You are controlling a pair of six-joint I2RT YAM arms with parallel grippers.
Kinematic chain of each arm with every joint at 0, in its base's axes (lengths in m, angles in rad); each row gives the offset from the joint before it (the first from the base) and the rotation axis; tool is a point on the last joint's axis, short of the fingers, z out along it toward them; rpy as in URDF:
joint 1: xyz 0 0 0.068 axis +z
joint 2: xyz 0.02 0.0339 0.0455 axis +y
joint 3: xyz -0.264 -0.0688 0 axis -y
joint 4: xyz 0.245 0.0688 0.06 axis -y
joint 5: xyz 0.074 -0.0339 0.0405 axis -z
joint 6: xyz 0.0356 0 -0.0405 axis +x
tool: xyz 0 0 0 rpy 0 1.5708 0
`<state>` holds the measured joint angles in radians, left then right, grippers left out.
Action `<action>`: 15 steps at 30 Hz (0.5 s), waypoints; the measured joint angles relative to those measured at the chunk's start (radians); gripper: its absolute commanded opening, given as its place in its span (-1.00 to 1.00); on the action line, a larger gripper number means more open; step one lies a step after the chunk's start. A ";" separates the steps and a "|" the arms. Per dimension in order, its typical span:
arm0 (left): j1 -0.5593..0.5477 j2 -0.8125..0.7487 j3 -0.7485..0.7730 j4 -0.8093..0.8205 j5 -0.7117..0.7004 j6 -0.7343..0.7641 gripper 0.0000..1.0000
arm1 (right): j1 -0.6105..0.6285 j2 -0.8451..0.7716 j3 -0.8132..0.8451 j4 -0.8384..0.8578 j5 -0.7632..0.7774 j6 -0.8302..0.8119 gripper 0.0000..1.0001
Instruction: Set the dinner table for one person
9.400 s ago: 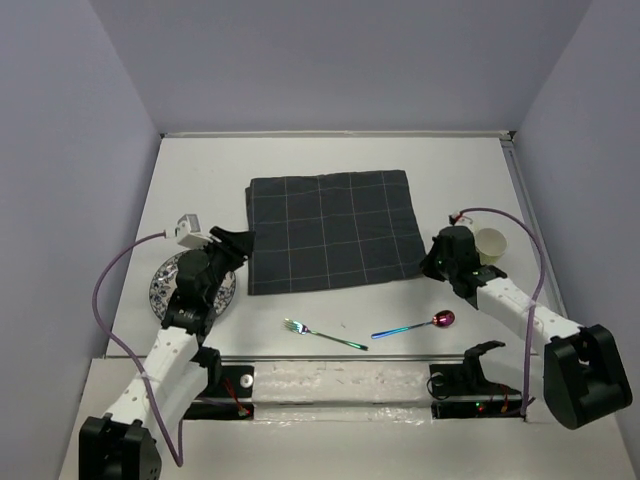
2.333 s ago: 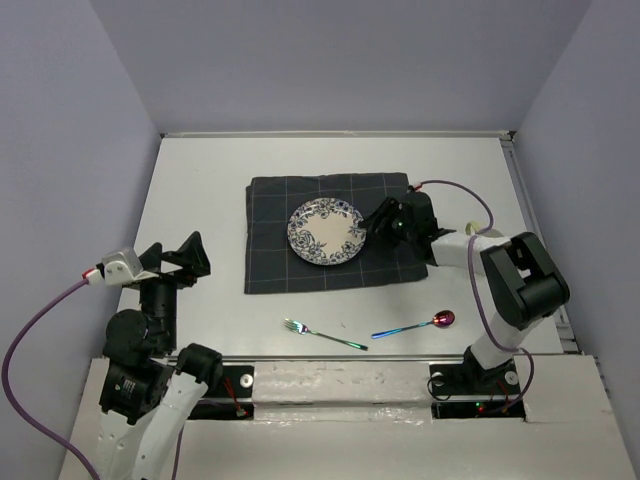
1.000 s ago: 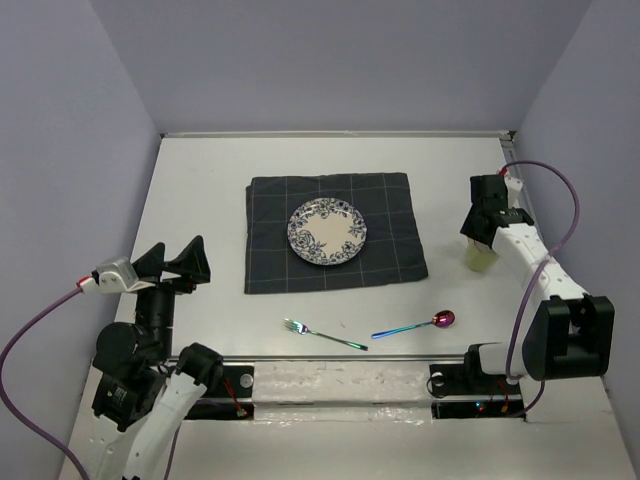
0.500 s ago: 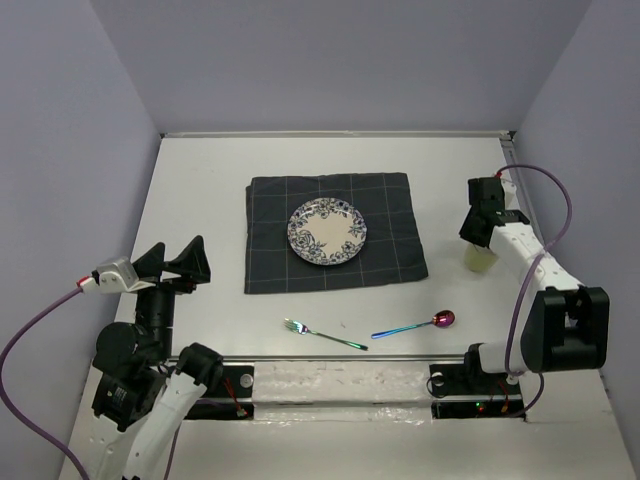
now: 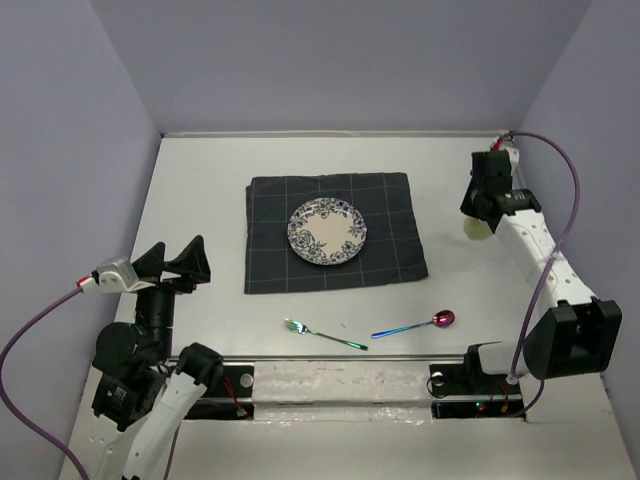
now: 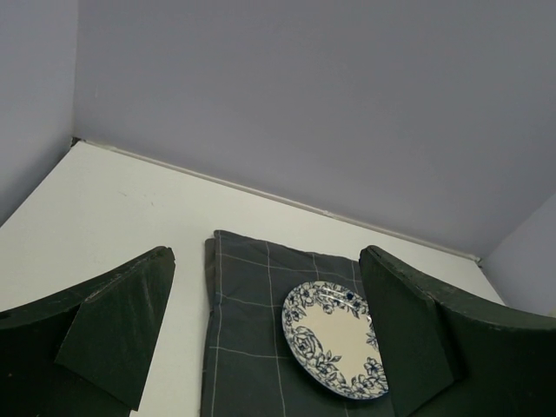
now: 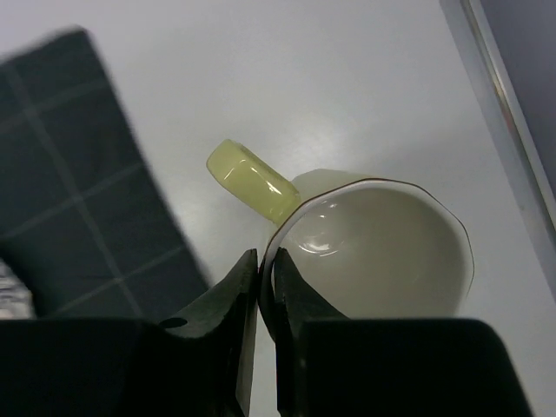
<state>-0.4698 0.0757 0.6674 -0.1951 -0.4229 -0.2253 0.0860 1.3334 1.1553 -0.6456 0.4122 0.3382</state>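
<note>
My right gripper should continue to carry the pale yellow cup (image 5: pixel 478 228) by its rim, with its opening up, to the cloth's free, nearest far corner (image 5: pixel 396 184) and let go of the cup there.
The white dinner table (image 5: pixel 200 180) carries a dark grey checked cloth (image 5: pixel 270 255) with a blue-patterned plate (image 5: pixel 327 232) on its middle. A fork (image 5: pixel 325 335) and a spoon (image 5: pixel 415 326) with a purple bowl lie near the front edge. My right gripper (image 5: pixel 476 215) is shut on the rim of a pale yellow cup (image 5: pixel 477 229), right of the cloth. In the right wrist view one finger (image 7: pixel 291 287) is inside the cup (image 7: pixel 382 252) and one is outside. My left gripper (image 5: pixel 172 262) is open and empty, raised at the near left, facing the plate (image 6: pixel 334 347).
A metal rail (image 5: pixel 525 200) runs along the table's right edge, close to the cup. Grey walls enclose the table on three sides. The cloth's right edge (image 7: pixel 87 174) lies just left of the cup's handle (image 7: pixel 252 182).
The plate has gone from the table's left side onto the cloth, and my left arm has pulled back. In the last second my right gripper has carried the cup toward the far side.
</note>
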 measured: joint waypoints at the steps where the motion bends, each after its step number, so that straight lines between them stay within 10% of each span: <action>1: 0.000 0.000 0.000 0.002 0.000 0.000 0.98 | 0.022 0.010 0.065 0.002 -0.016 -0.011 -1.00; 15: 0.017 0.022 0.000 0.004 0.004 0.001 0.98 | 0.259 0.566 0.636 0.058 -0.205 -0.170 -1.00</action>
<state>-0.4526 0.0975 0.6674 -0.1909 -0.4191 -0.2245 0.3454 1.8999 1.7916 -0.5880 0.2070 0.1684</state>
